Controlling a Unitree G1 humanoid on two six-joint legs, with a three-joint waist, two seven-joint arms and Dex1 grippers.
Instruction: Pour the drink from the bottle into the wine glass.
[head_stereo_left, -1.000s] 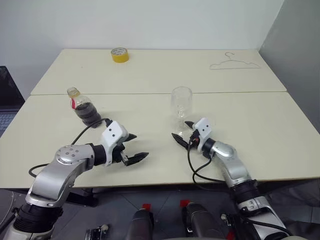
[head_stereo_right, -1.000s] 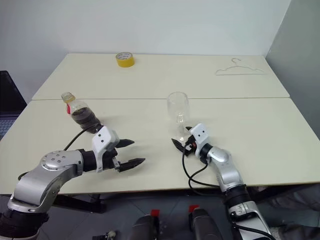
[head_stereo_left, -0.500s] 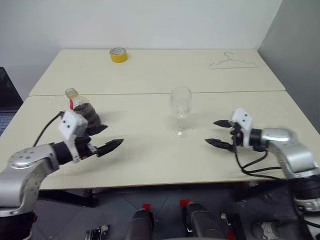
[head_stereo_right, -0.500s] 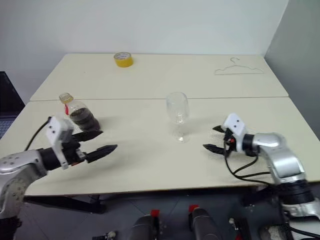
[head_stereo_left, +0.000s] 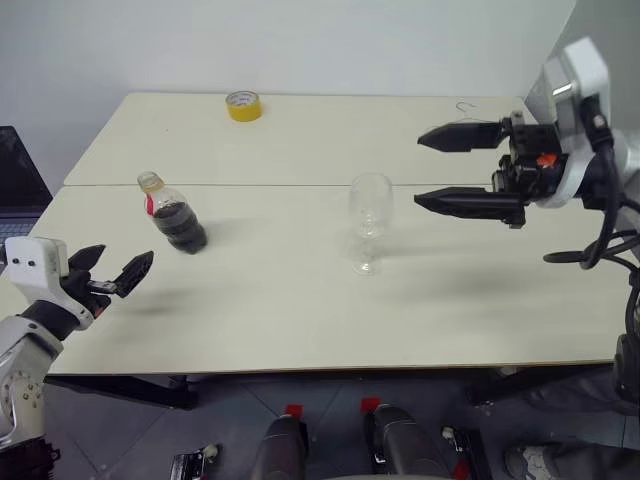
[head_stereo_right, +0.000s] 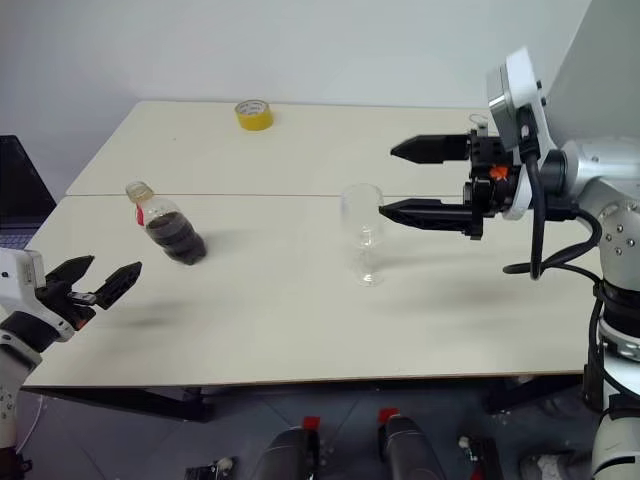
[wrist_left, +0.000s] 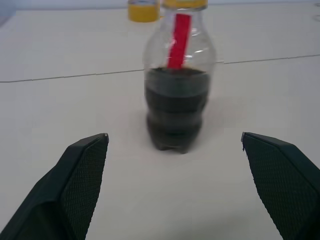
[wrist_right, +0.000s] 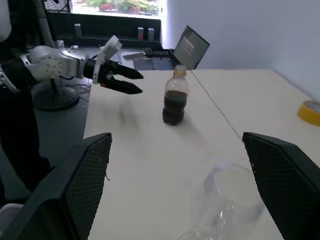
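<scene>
My gripper will send the dark drink (head_stereo_left: 181, 226) streaming straight out when it tips the bottle, since the bottle's top shows a pale opening inside its yellow rim (head_stereo_left: 149, 179).
The bottle (head_stereo_left: 172, 212) stands upright on the left of the near table, clear and open, with a yellow ring at its neck, a red neck label and dark drink (wrist_left: 175, 107) in its lower half. The wine glass (head_stereo_left: 368, 222) stands upright near the middle and looks empty. My left gripper (head_stereo_left: 127, 252) is open, low by the table's left front, pointing at the bottle from a short way off; its fingers (wrist_left: 85, 175) frame the bottle. My right gripper (head_stereo_left: 418, 169) hangs open in the air, right of and above the glass, pointing left. The bottle (wrist_right: 175, 102) and glass (wrist_right: 225, 200) lie ahead of it.
A yellow tape roll (head_stereo_left: 242, 105) lies on the far table. A wire hanger (head_stereo_left: 464, 106) is partly hidden behind my right gripper. A seam (head_stereo_left: 280, 186) joins the two tables. A laptop (wrist_right: 187, 47) sits beyond the left edge.
My left gripper has swung left, away from beside the bottle, to the table's left edge. My right gripper has lifted off the table by the glass foot and now hangs high, pointing left.
</scene>
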